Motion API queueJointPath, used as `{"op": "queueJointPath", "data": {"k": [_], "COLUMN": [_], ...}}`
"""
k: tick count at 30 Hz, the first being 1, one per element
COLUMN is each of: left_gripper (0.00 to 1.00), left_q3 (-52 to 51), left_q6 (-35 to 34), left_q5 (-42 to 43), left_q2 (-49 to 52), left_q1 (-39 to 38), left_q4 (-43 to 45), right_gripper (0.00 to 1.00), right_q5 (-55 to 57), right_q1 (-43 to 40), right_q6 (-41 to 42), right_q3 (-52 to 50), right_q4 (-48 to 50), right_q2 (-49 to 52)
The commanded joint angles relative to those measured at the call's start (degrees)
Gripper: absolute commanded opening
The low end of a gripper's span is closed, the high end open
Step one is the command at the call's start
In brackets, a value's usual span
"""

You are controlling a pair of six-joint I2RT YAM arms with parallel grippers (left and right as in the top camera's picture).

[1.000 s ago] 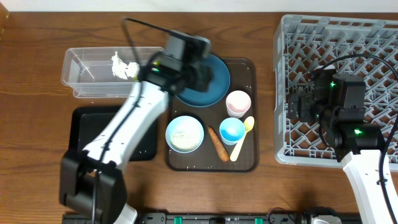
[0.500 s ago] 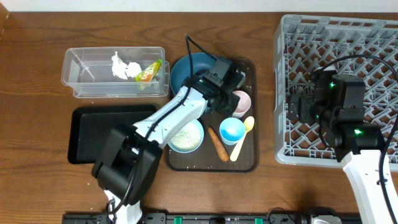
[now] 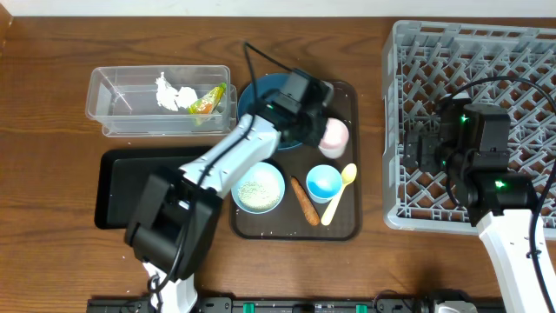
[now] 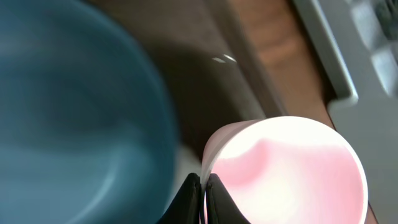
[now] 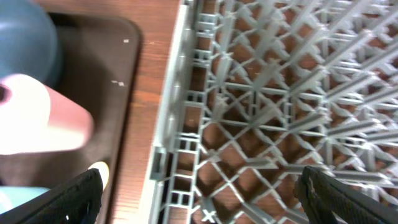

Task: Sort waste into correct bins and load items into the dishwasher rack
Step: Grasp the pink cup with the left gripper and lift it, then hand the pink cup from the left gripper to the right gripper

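Note:
With my left gripper on the pink cup's rim (image 4: 214,152), my right gripper should come from the grey rack and take the cup's base (image 3: 331,151) before loading it.
My left gripper (image 3: 318,124) is shut on the rim of the small pink cup (image 3: 334,135), one finger inside and one outside. The left wrist view shows the jaws (image 4: 203,186) pinching that pink cup's wall (image 4: 292,168) beside the dark-blue bowl (image 4: 74,112). The cup looks tipped over the brown tray (image 3: 343,228). Also on the tray are the white bowl (image 3: 258,188) with rice, a light-blue cup (image 3: 324,182), the yellow spoon (image 3: 340,189) and an orange stick (image 3: 303,201). My right gripper (image 3: 415,149) hangs open at the left edge of the grey rack (image 3: 521,69).
The clear tub (image 3: 130,109) at the back left holds a white tissue (image 3: 174,94) and a yellow-green wrapper (image 3: 207,102). A black tray (image 3: 139,187) lies in front of it. In the right wrist view the rack's pegs (image 5: 280,93) fill the frame, with the pink cup (image 5: 37,118) at the left.
My left arm came down over the brown tray and its jaws closed on the pink cup's rim. The cup has tipped. The right arm has not moved.

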Motion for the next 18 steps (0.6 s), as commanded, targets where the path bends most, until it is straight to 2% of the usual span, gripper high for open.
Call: {"op": "queueJointPath", "data": {"k": [1,4,7,10,12,18], "left_gripper": [0.06,0.06,0.06,0.06,0.06,0.06], "left_q3": [2.1,2.1,2.1,2.1,2.1,2.1], "left_q6": [-7.4,-10.2,-14.8,-19.6,-21.5,-22.0], "left_q5": [2.2,8.9,18.8,31.1,36.3,49.9], "left_q2": [-3.7,-6.4,-8.0,-8.0,-8.0,-8.0], "left_q1": [4.6,9.0,14.3,19.2,21.5,24.9], "left_q4": [0.5,0.8,2.1,4.6,5.2,7.5], "right_gripper": [0.99,0.99,0.99,0.99,0.99,0.99], "right_q5": [7.6,9.9,4.7,-6.7,-15.2,-47.3], "right_q1": [-0.3,-1.5,-3.3,-4.9,-5.2,-5.1], "right_q6": [2.8,5.9,6.8,6.1,4.8,-0.3], "right_q3": [1.2,1.2,1.2,1.2,1.2,1.2], "right_q4": [0.2,1.1,3.5,6.6,8.7,16.7], "right_q2": [0.1,0.1,0.5,1.9,3.4,10.4]}}
